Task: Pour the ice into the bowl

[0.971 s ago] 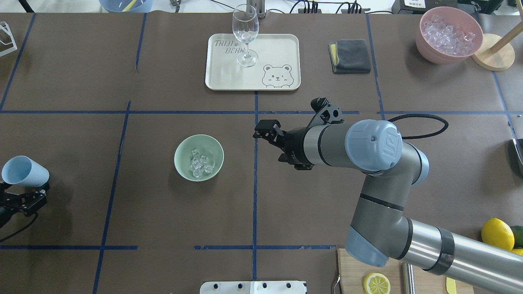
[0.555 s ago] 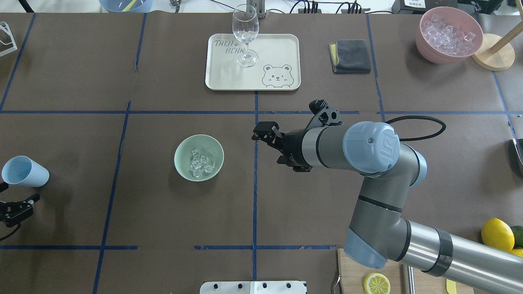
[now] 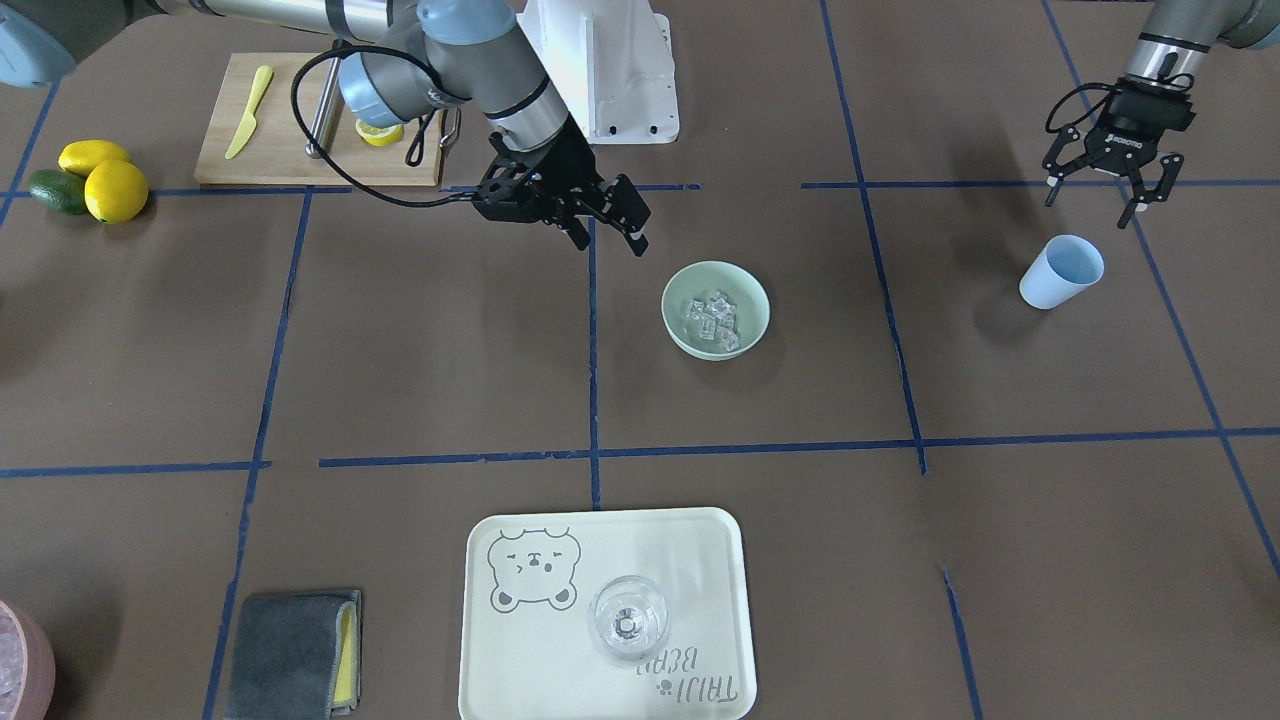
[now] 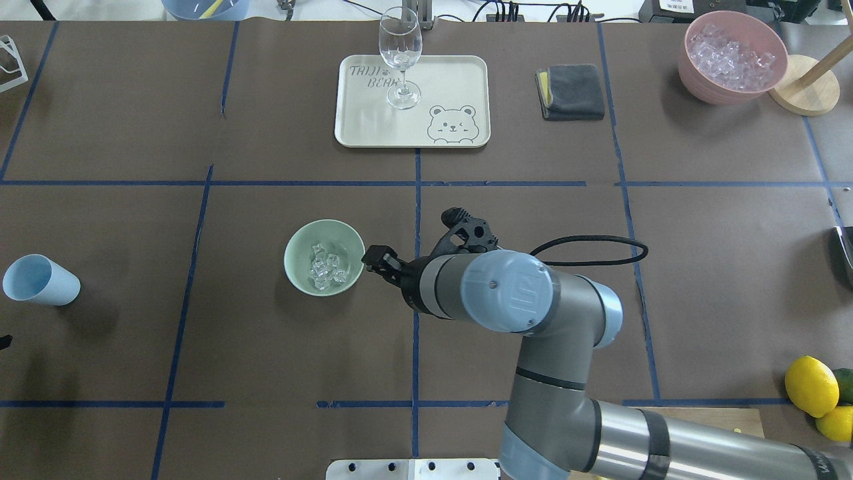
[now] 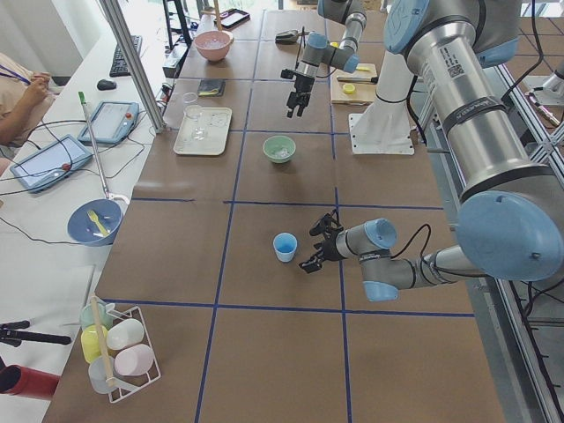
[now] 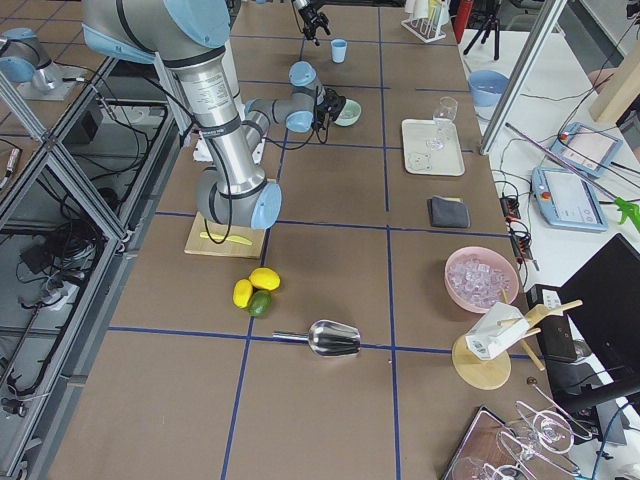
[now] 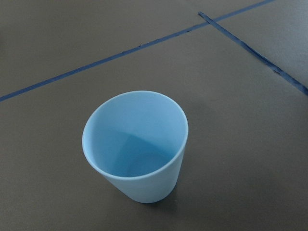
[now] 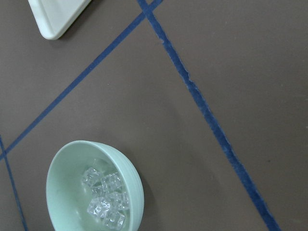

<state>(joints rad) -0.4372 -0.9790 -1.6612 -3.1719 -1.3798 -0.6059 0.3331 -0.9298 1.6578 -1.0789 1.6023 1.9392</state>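
Observation:
My gripper will carry the bowl by one side, and the ice cubes (image 3: 715, 320) should stay inside because they lie low beneath the bowl's high rim (image 3: 667, 295).
The pale mint-green bowl (image 4: 296, 257) stands left of the table's middle and holds several clear ice cubes (image 4: 328, 269). It also shows in the front view (image 3: 680, 325) and the right wrist view (image 8: 62, 178), with the ice (image 8: 106, 199) inside. My right gripper (image 3: 612, 243) is open and empty. It hangs above the table just beside the bowl's right rim, seen from overhead (image 4: 380, 260). The blue cup (image 4: 40, 280) stands upright and empty at the far left (image 7: 137, 149). My left gripper (image 3: 1092, 205) is open, empty, and apart from the cup.
A cream tray (image 4: 453, 73) with a wine glass (image 4: 400, 60) lies at the back. A grey cloth (image 4: 572, 91) and a pink bowl of ice (image 4: 732, 57) are at the back right. Lemons (image 4: 811, 381) lie at the near right.
My right arm has swung left and nearer, bringing its gripper beside the bowl. My left gripper has drawn back from the cup and almost left the overhead view. The cup stays put.

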